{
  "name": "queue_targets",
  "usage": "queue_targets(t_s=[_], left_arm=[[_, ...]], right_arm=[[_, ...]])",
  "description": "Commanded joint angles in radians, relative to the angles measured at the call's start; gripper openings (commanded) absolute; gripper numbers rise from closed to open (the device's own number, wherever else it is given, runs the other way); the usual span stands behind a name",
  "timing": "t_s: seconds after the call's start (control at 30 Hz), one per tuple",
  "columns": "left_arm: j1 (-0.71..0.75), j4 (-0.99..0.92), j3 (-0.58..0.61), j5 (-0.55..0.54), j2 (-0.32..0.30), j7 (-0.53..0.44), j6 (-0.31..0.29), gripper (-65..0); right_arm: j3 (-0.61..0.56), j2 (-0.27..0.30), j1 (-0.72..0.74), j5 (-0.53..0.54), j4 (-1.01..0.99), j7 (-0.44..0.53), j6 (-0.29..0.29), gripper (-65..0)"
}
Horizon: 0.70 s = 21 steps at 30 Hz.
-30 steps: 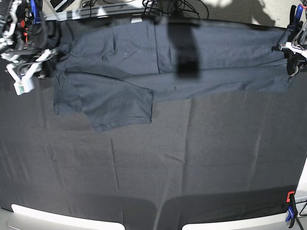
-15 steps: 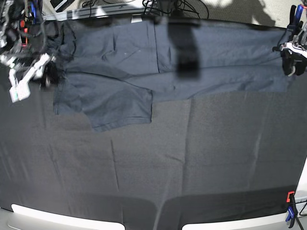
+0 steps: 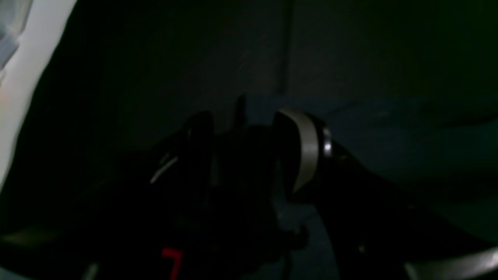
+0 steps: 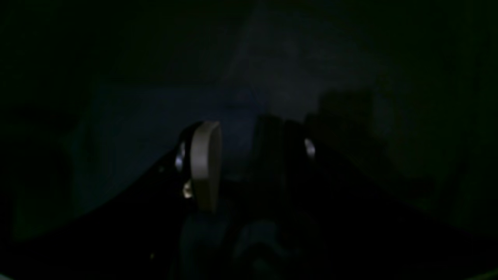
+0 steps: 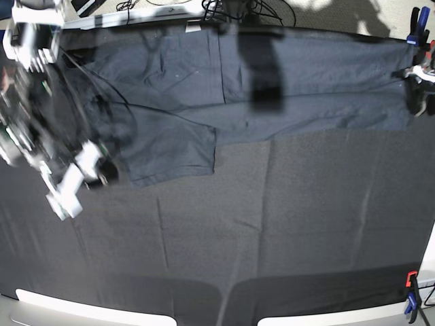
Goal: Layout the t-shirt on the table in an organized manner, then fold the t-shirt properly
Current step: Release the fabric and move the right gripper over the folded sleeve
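Note:
The t-shirt's far edge goes in under the sleeve. The sleeve will show more of that straight edge when I fold it back.
The dark slate-blue t-shirt lies spread along the far side of the table, one sleeve pointing toward the near edge. My right gripper is motion-blurred over the shirt's left end, beside that sleeve. In the right wrist view it is open above dim blue cloth. At the shirt's far right end my left gripper hovers. In the left wrist view it is open, with nothing clearly between its fingers and blue fabric beside it.
Black creased cloth covers the table, with a pale rim at the front. A red and blue clamp sits at the near right corner and a blue one at the far right. Cables lie behind the far edge.
Both grippers have opened. My right arm has swung from the far left corner toward the near side, down to the sleeve. The left gripper has barely moved at the right edge.

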Motion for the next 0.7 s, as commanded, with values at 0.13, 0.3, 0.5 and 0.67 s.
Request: queue_targets(t_s=[0.13,0.3,0.5,0.67], left_arm=[[0.001,0.068,-0.007,-0.014,0.015,-0.029,-0.004,-38.6],[0.001,0.067,-0.006,-0.008,0.019,-0.03,-0.004,-38.6],[0.001,0.067,-0.006,-0.008,0.019,-0.03,-0.004,-38.6],[0.001,0.067,-0.006,-0.008,0.019,-0.03,-0.004,-38.6]], right_arm=[[-0.08,-0.06,0.18,-0.102,-0.183,0.016,-0.021,-39.2],[-0.099,-0.139,0.282,-0.181,-0.385,0.013,-0.02,-39.2],[-0.099,-0.175,0.315,-0.195,-0.498,0.005,-0.019,-39.2],[-0.1,-0.176,0.315,-0.193,-0.498,-0.028,-0.019,-39.4]])
